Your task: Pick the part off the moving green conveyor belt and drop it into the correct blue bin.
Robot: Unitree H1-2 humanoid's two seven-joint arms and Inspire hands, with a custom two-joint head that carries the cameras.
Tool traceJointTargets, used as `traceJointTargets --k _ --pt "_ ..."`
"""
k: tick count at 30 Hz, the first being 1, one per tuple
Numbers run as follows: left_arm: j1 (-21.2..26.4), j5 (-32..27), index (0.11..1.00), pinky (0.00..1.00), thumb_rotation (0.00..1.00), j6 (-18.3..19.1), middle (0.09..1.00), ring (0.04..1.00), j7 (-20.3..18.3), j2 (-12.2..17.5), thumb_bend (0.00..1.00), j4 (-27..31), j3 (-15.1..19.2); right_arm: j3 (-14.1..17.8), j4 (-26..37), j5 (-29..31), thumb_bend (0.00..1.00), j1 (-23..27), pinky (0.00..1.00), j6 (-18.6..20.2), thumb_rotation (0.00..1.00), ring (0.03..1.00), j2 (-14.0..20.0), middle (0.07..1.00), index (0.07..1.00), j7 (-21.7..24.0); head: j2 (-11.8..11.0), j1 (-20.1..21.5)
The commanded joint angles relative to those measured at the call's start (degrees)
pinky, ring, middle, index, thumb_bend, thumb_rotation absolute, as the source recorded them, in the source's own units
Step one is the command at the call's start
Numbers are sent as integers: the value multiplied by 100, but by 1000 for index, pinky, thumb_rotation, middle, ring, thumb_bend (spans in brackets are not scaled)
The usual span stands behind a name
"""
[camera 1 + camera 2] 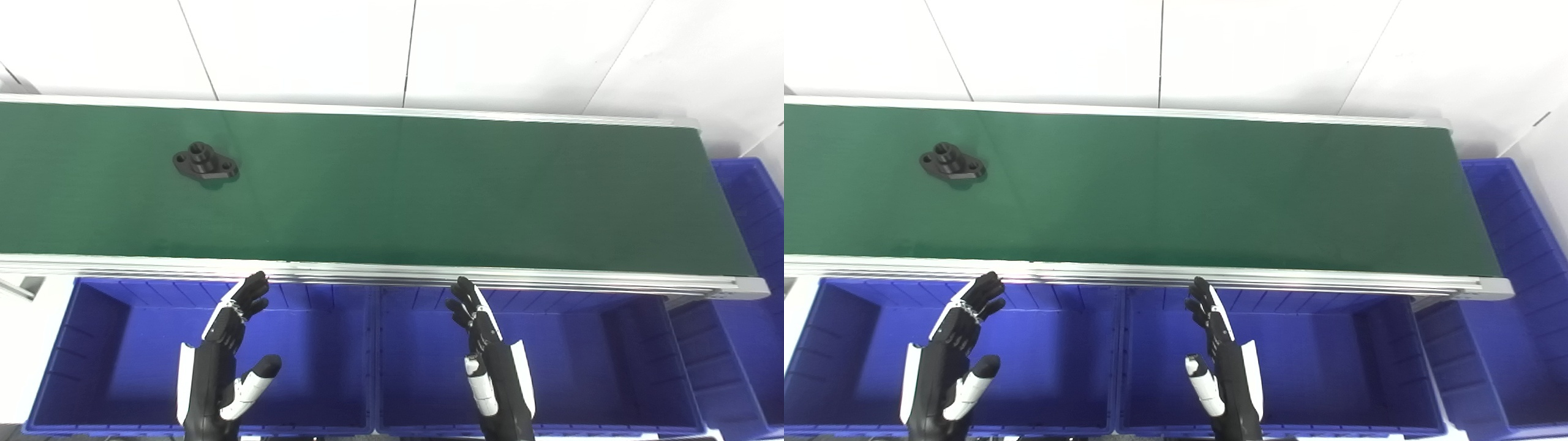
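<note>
The raised round bump has a dark opening (196,148), so I expect a hole that goes all the way through the black flanged part (206,163) when I lift it.
A black flanged part (205,165) with a raised round boss lies on the green conveyor belt (429,190), toward its left end; it also shows in the right eye view (952,165). My left hand (229,361) is open and empty, held above the left blue bin (92,367), below and slightly right of the part. My right hand (490,361) is open and empty above the middle blue bin (612,367). Both hands stay on the near side of the belt's rail.
A third blue bin (750,257) stands at the belt's right end. An aluminium rail (392,274) runs along the belt's near edge, between the hands and the belt. A white panelled wall is behind.
</note>
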State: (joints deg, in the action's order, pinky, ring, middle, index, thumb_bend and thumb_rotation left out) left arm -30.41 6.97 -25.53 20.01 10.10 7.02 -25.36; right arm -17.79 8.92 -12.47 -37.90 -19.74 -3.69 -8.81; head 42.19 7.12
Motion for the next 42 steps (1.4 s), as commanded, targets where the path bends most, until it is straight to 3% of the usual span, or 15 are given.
traceJointTargets --k 1,2,3,6,11,17,22,25,29,36,42 --pt "10 131 805 792 744 -139 834 834 115 86 760 -46 -98 22 -53 40 892 3 905 -430 1000 887 2 922 948 11 -200 -234" --pt "9 146 807 805 739 -139 837 841 98 71 770 -94 -130 62 -138 79 901 27 908 -496 1000 889 41 923 950 15 -378 -456" --pt "11 155 804 820 736 -139 837 848 93 64 781 -125 -157 91 -199 107 913 44 913 -546 1000 889 66 923 953 20 -378 -456" --pt "28 498 804 810 791 -139 841 852 145 37 798 -238 -227 204 -358 183 920 104 919 -647 1000 891 164 926 959 42 -664 -820" --pt "207 550 774 757 724 -139 829 826 453 -11 780 -485 -525 324 -545 369 911 246 941 -710 1000 898 358 934 965 114 -866 -1085" --pt "205 868 784 724 813 -138 821 814 372 -50 785 -532 -545 379 -657 564 894 349 961 -710 1000 912 516 946 979 184 -964 -1200" --pt "193 873 798 743 806 -138 836 830 199 -144 755 -536 -499 420 -721 728 884 390 982 -712 1000 927 578 957 990 282 -985 -1251" --pt "204 838 841 766 817 -125 865 862 -171 -83 756 -497 -430 435 -720 752 877 411 981 -717 1000 927 611 958 993 333 -984 -1202" --pt "283 749 853 750 780 -138 865 859 -357 -114 752 -582 -359 444 -733 747 860 442 977 -718 1000 923 637 956 990 361 -1019 -1110" --pt "391 934 848 730 793 -137 857 846 -267 -86 758 -611 -441 430 -616 744 837 428 980 -715 1000 923 702 937 971 408 -1015 -1030" --pt "482 899 844 746 802 -139 858 852 -55 -13 757 -689 -591 508 19 379 863 313 936 -717 1000 904 745 917 948 136 -1026 -839"
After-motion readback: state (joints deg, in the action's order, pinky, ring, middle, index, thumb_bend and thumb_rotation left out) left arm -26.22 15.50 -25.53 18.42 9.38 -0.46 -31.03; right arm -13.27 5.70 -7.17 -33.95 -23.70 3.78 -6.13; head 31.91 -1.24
